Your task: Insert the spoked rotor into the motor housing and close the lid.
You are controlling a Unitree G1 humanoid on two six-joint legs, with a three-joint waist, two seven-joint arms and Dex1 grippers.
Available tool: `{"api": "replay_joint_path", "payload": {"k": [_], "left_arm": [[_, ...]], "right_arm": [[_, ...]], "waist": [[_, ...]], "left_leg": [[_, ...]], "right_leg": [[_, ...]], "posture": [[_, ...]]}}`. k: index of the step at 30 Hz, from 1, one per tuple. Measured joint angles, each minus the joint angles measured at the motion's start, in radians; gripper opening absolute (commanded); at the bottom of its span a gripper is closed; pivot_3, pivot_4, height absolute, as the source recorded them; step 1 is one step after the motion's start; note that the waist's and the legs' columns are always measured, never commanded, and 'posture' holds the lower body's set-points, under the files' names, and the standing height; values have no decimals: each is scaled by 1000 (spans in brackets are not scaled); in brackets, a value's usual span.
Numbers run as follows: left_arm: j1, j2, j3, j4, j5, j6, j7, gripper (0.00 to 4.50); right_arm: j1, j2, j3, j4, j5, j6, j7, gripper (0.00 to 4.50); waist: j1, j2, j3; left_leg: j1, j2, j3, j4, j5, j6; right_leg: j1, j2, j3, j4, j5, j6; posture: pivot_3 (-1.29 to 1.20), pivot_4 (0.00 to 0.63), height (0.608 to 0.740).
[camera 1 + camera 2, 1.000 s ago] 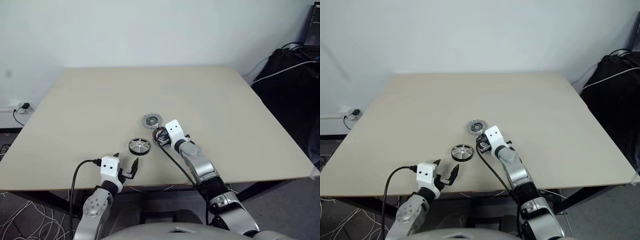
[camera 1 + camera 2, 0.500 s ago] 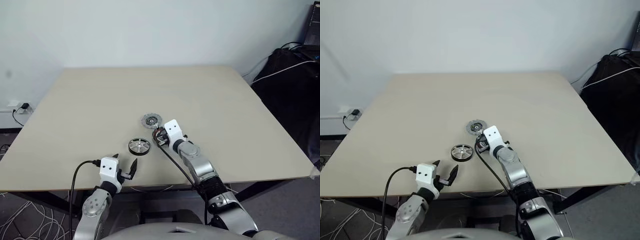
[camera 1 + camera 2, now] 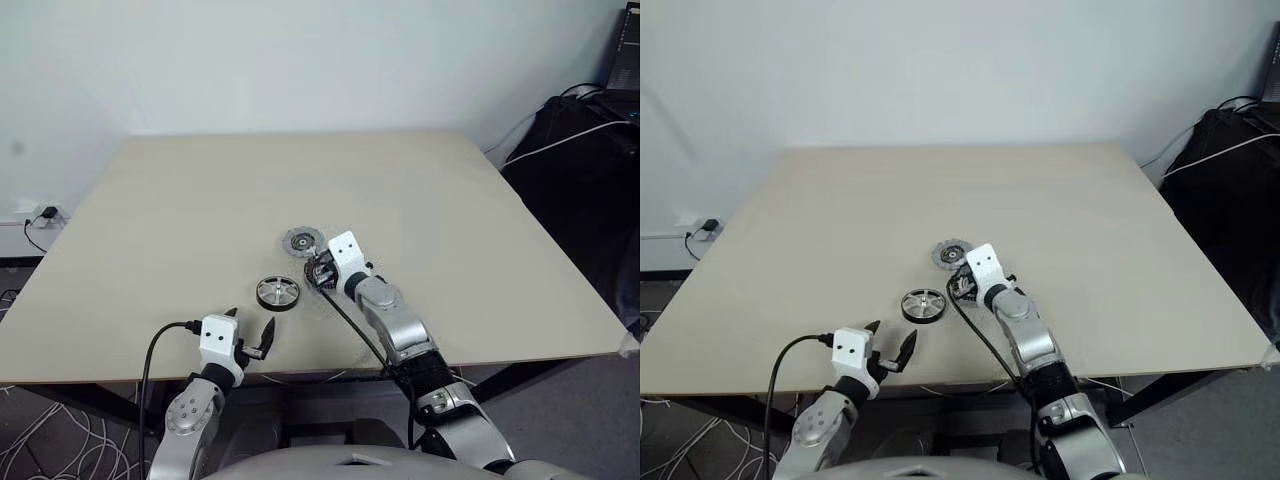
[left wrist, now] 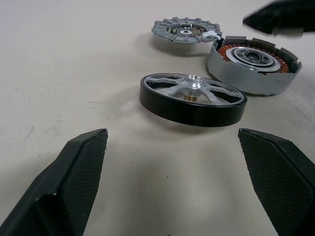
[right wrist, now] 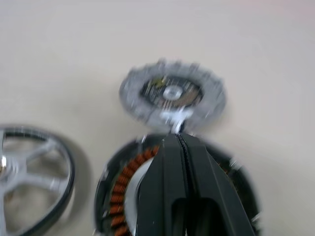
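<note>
The spoked rotor [image 3: 278, 293] will show a brass stem sticking out past the rotor's rim when I lift it, because brass [image 4: 191, 97] can be seen under the silver spokes.
The spoked rotor [image 3: 278, 292] lies flat on the table, black rim around silver spokes. Just right of it sits the motor housing [image 5: 120, 189], its copper windings showing, partly covered by my right gripper [image 3: 316, 268]. That gripper is shut with nothing between its fingers [image 5: 170, 187] and hovers over the housing, its tips pointing at the lid [image 3: 302, 240], a grey disc just beyond. My left gripper [image 3: 250, 336] stands open near the table's front edge, a short way before the rotor [image 4: 192, 96], with nothing in it.
The beige table [image 3: 200, 200] spreads wide on all sides of the three parts. A black cable [image 3: 150, 350] runs from the left wrist over the front edge. Dark bags and cables [image 3: 590, 130] lie off the table at the right.
My right gripper has risen a little and edged toward the lid, staying shut. The left gripper and the three parts have kept still.
</note>
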Motion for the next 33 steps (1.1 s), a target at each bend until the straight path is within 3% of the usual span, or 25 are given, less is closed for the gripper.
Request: {"api": "replay_joint_path", "payload": {"k": [16, 25, 33], "left_arm": [[9, -4, -3, -11, 0, 11, 7, 4500], [2, -6, -4, -32, 0, 32, 7, 4500], [7, -12, -14, -33, 0, 33, 14, 4500]], "right_arm": [[-9, -7, 11, 68, -31, 55, -26, 34], [0, -42, 24, -83, -40, 85, 2, 34], [-3, -77, 118, -127, -93, 209, 27, 34]], "waist": [[1, 0, -1], [1, 0, 0], [2, 0, 0]], "left_leg": [[0, 0, 0, 0, 0, 0], [0, 0, 0, 0, 0, 0], [0, 0, 0, 0, 0, 0]], "right_leg": [[1, -1, 0, 0, 0, 0], [0, 0, 0, 0, 0, 0], [0, -1, 0, 0, 0, 0]], "posture": [[0, 0, 740], [0, 0, 740], [0, 0, 740]]}}
